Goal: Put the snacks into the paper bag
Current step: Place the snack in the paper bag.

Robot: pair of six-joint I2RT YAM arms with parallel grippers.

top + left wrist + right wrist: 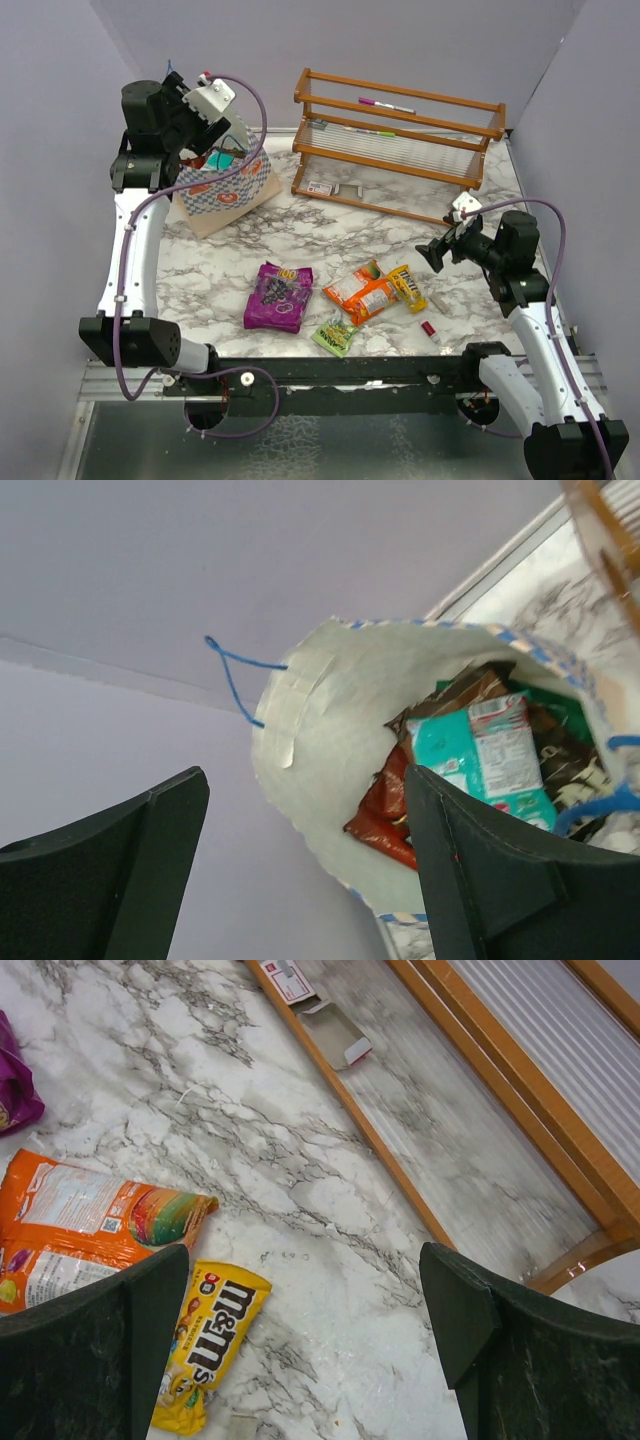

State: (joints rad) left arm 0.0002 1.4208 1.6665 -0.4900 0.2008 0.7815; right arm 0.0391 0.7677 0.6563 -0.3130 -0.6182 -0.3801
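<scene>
Marble shows (pixel 212 1242) between the upper corners of the packets lying close together, so the yellow packet (pixel 407 287) will come up by itself when the robot lifts it.
The checked paper bag (pixel 222 188) stands at the back left, leaning. In the left wrist view its cream inside (pixel 330 730) holds teal (pixel 480 755), red (pixel 385 820), brown (pixel 470 690) and green (pixel 565 705) packets. My left gripper (pixel 207 135) hangs open and empty over the bag's mouth (pixel 305 870). On the table lie the purple packet (pixel 278 296), orange packet (pixel 360 292), yellow packet (pixel 407 287) and small light-green packet (pixel 335 334). My right gripper (pixel 432 252) is open and empty above the table, right of the yellow packet (pixel 205 1345) and the orange packet (pixel 90 1225).
A wooden rack (pixel 395 140) stands at the back right, with a small box (pixel 325 1020) under it. A tiny red cylinder (pixel 428 328) and a beige stick (pixel 437 299) lie near the front right. Purple walls close in the table.
</scene>
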